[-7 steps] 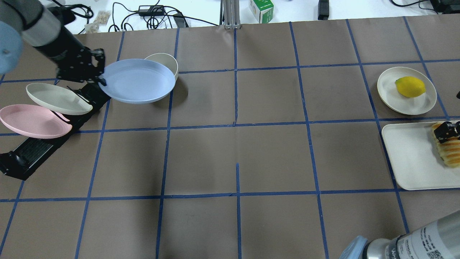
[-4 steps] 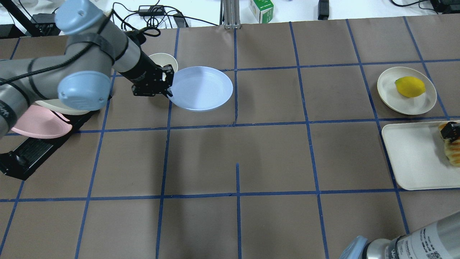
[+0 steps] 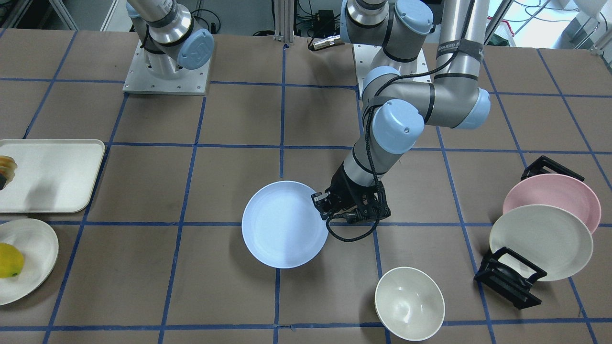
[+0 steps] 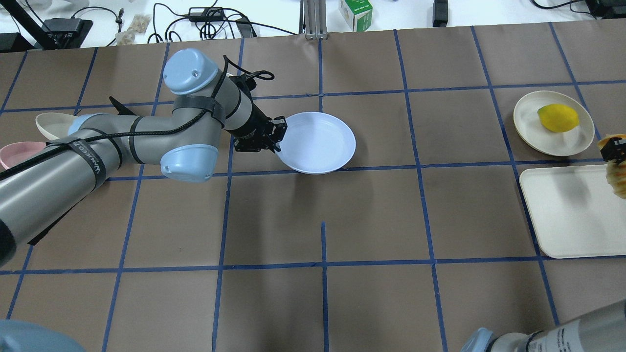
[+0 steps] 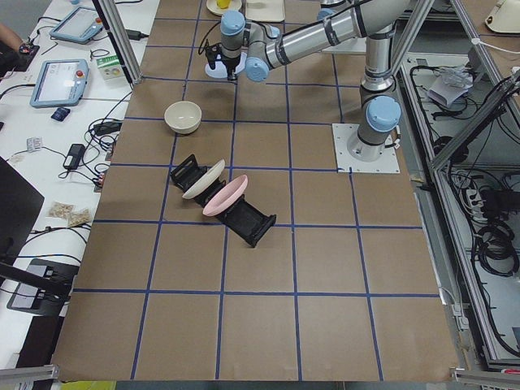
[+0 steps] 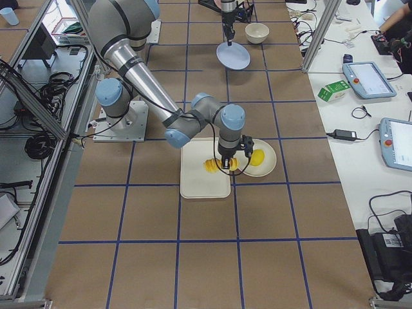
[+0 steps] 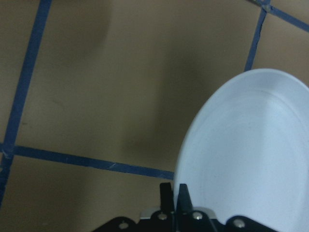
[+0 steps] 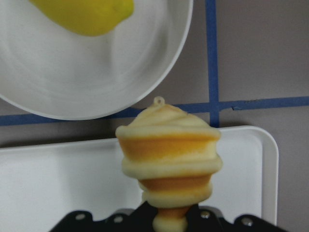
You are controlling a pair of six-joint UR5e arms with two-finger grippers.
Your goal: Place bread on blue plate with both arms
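Note:
Next, my left gripper puts the blue plate (image 3: 284, 224) down flat and moves away before my right gripper brings the bread, because the plate is hanging tilted from my left gripper.
The pale blue plate (image 4: 320, 142) hangs just above the table near its middle, tilted slightly. My left gripper (image 4: 278, 139) is shut on its left rim; this also shows in the front view (image 3: 323, 206) and the left wrist view (image 7: 176, 195). The orange-yellow ridged bread (image 8: 169, 164) is held by my right gripper (image 8: 169, 220), shut around its middle. The bread (image 4: 617, 178) is lifted above the right end of the white tray (image 4: 562, 215), at the view's right edge. In the right side view the bread (image 6: 212, 166) hangs beside the lemon plate.
A yellow lemon (image 4: 557, 117) lies on a cream plate (image 4: 530, 132) behind the tray. A cream bowl (image 3: 409, 303) stands near the left arm. A black rack (image 3: 509, 282) holds a pink plate (image 3: 554, 196) and a cream plate (image 3: 540, 239).
My left arm has carried the blue plate from the rack rightward to the table's middle. My right gripper has raised the bread off the tray and moved it toward the lemon plate.

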